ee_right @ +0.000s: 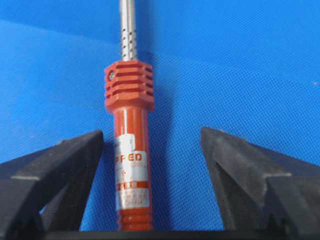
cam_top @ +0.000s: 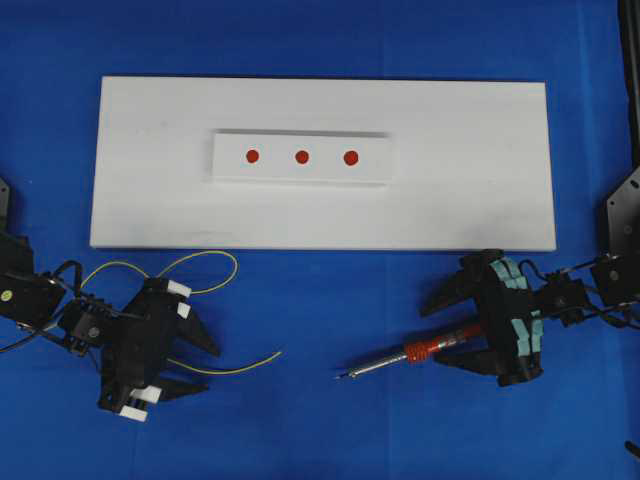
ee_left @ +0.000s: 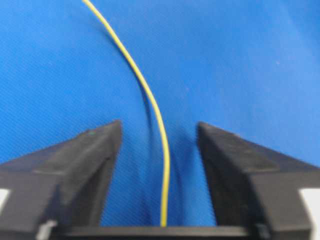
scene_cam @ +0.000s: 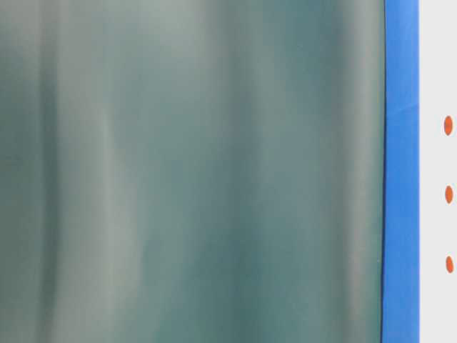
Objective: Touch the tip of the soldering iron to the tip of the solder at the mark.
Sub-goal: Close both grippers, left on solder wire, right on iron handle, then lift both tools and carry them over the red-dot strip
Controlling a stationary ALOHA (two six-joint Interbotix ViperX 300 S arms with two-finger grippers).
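Note:
The solder (cam_top: 192, 368) will keep its curve rather than sag as I carry it, since the short end (cam_top: 250, 366) past my left gripper holds a smooth bend.
The soldering iron (cam_top: 415, 351) lies on the blue cloth at the lower right, its pointed tip (cam_top: 341, 377) toward the left. My right gripper (cam_top: 432, 336) straddles the orange-red body (ee_right: 131, 150), open, the body close to one finger and clear of the other. The solder (cam_top: 240, 365), a thin yellow wire, curls on the cloth at the lower left. My left gripper (cam_top: 211, 369) is open around it, and the wire (ee_left: 161, 150) runs between the fingers without touching them. Three red dots (cam_top: 301, 157) sit in a row on a raised white strip.
A large white board (cam_top: 470, 190) lies across the far half of the cloth and carries the strip. A blurred grey-green surface (scene_cam: 193, 171) fills most of the table-level view, leaving only a strip of blue cloth and the white edge (scene_cam: 437, 71) with its red dots.

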